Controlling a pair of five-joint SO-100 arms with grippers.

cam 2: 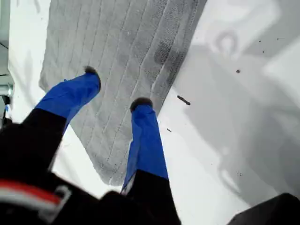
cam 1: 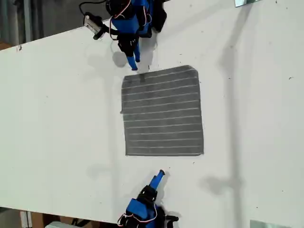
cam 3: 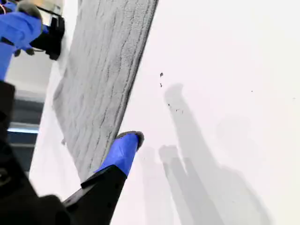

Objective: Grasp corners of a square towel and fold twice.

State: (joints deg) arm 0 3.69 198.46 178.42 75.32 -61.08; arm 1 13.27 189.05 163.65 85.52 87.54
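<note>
The towel should fold over while its opposite edge stays down when the robot carries the towel's corner (cam 1: 194,71) across, because its straight stripes (cam 1: 162,112) lie flat and smooth.
The dark grey striped towel (cam 1: 163,111) lies flat and square in the middle of the white table. In the exterior view my first gripper (cam 1: 134,63) reaches down from the top and hovers at the towel's upper left corner (cam 1: 124,79). Its wrist view shows it open (cam 2: 116,88), both blue fingers spread over the towel (cam 2: 126,42) just past that corner (cam 2: 112,178). My second gripper (cam 1: 160,173) comes up from the bottom of the exterior view, a little short of the towel's lower edge. It is open (cam 3: 79,70), one fingertip (cam 3: 130,137) low beside the towel's edge (cam 3: 108,56).
The white table (cam 1: 57,118) stretches wide on both sides of the towel in the exterior view. A small camera and cables (cam 1: 94,24) stick out beside the upper arm's base. Long shadows fall across the exterior view's right half.
</note>
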